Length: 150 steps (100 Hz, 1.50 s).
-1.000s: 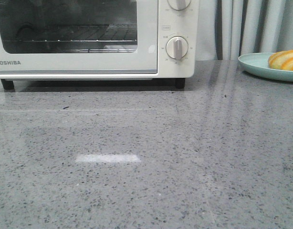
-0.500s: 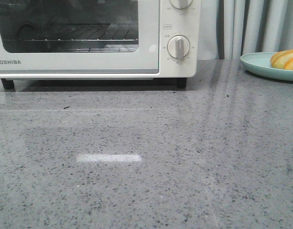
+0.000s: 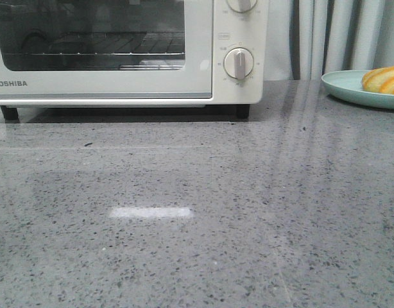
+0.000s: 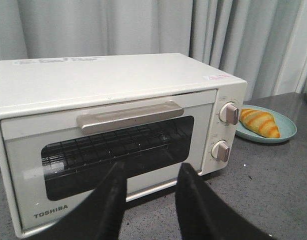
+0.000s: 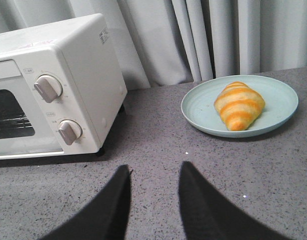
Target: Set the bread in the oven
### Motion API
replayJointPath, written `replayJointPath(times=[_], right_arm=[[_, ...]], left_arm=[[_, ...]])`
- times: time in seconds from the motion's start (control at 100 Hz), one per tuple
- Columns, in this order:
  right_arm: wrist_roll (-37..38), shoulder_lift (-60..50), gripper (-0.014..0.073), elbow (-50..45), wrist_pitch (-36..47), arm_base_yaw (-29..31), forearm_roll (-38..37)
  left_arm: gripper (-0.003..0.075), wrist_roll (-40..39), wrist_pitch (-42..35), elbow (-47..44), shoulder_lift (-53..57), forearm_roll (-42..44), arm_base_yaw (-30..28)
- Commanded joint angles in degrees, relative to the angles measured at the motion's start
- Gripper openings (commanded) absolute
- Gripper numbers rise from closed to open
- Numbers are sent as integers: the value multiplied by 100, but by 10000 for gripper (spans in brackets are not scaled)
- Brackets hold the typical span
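The metal handle [image 4: 131,118] goes along the top edge of the glass door, so the door [image 3: 101,45] will swing down and lie open when I pull the handle.
The bread [image 5: 239,106], a golden-orange striped croissant, lies on a pale green plate [image 5: 203,105] at the table's back right; it also shows in the front view [image 3: 384,79] and the left wrist view [image 4: 260,122]. The cream-white TOSHIBA oven [image 3: 203,70] stands at the back left with its glass door shut [image 4: 118,150], a wire rack behind the glass. My left gripper [image 4: 151,167] is open and empty, facing the oven door, short of it. My right gripper [image 5: 153,170] is open and empty over the bare counter, short of the plate. Neither gripper shows in the front view.
The grey speckled counter [image 3: 197,212] fills the front view. Grey curtains [image 5: 193,35] hang behind the oven and plate. The oven has a metal door handle [image 4: 129,116] and two round knobs [image 4: 228,112] on its right side.
The front view shifts by a few pixels between frames. The oven, plate and bread stay where they were.
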State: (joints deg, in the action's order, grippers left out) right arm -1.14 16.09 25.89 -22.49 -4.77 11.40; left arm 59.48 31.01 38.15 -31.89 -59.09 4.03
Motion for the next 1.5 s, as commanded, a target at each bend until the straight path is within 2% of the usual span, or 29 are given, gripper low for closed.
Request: replayJointPath(times=[0.0,0.4,0.47,0.58,0.7,0.72,1.02,1.11,1.49], right_arm=[[-56,95,297,210,388,-14,-40],[-56,95,295,210,388,-14,-40],[-56,95,275,210,388,-14,-40],[-56,95,139,210,388,-14,-40],[-56,95,-69,210,388,-14,-40],[-56,95,-76,210,388,-14,-40],[-56,95,-75,210,388,-14,-81],[-56,95,-75,210,388,-14,-81],[-56,97,-75,210,388,-14,-185]], left_arm=[[247,164,-358,382,-340,-156,253],[237,277,-499,1520,-1869,-115,793],[191,277,-499,1696,-2109,-140,857],[-20,277,-571,1900,-2468,-151,946],[-21,282,-711,2080,-2834,-236,1028],[-21,282,-735,2099,-2872,-250,1026],[-21,305,-1108,2203,-3542,-98,1054],[-21,584,-1108,2203,-3688,-75,1054],[-21,761,-1498,2226,-3843,-85,1054]])
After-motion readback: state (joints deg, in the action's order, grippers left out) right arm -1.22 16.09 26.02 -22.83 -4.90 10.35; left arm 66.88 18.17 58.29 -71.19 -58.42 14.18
